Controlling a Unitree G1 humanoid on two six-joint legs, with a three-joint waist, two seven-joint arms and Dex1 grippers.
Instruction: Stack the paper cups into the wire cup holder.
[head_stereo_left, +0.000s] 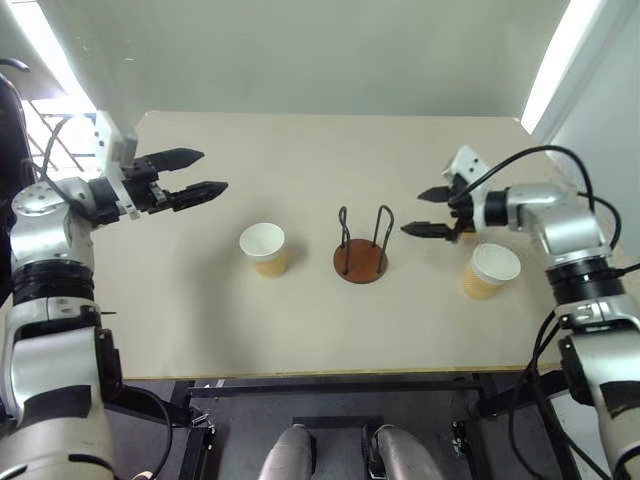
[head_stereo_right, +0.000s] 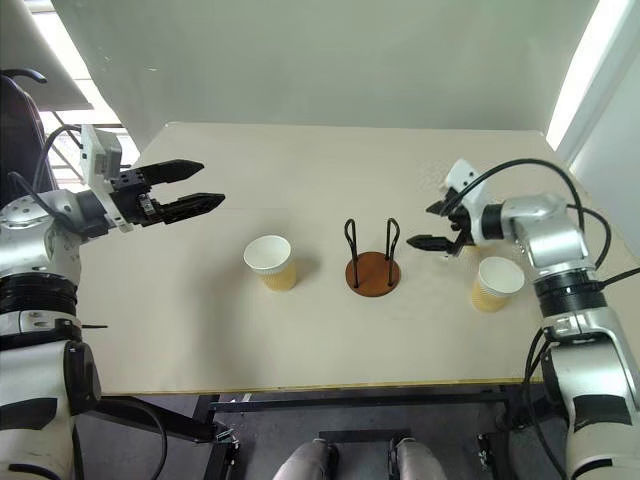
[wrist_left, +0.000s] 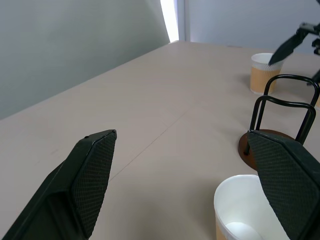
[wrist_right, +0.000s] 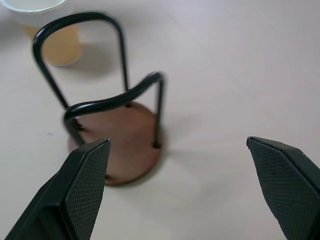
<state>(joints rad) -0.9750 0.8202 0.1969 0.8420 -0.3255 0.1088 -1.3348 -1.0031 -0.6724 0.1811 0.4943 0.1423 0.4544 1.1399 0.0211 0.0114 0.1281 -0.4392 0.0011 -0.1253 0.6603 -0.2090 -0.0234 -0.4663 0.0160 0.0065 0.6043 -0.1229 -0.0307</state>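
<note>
My gripper is to lower the cup, and the cup should get down to the brown disc, because the gap (head_stereo_left: 363, 241) between the black loops is wider than a paper cup's base.
The wire cup holder (head_stereo_left: 360, 252), a brown disc with two black loops, stands empty at the table's middle. One paper cup (head_stereo_left: 263, 247) stands upright to its left. A second cup (head_stereo_left: 490, 270) stands to the holder's right, near my right arm. A third cup (wrist_left: 262, 74) stands behind the second, mostly hidden by my right gripper. My right gripper (head_stereo_left: 412, 212) hangs open just right of the holder, above the table, holding nothing. My left gripper (head_stereo_left: 212, 170) is open and level, up and left of the left cup, with nothing between its fingers.
The beige table (head_stereo_left: 300, 330) has bare room in front of and behind the holder. Its front edge runs close to my body. A grey wall stands beyond the far edge.
</note>
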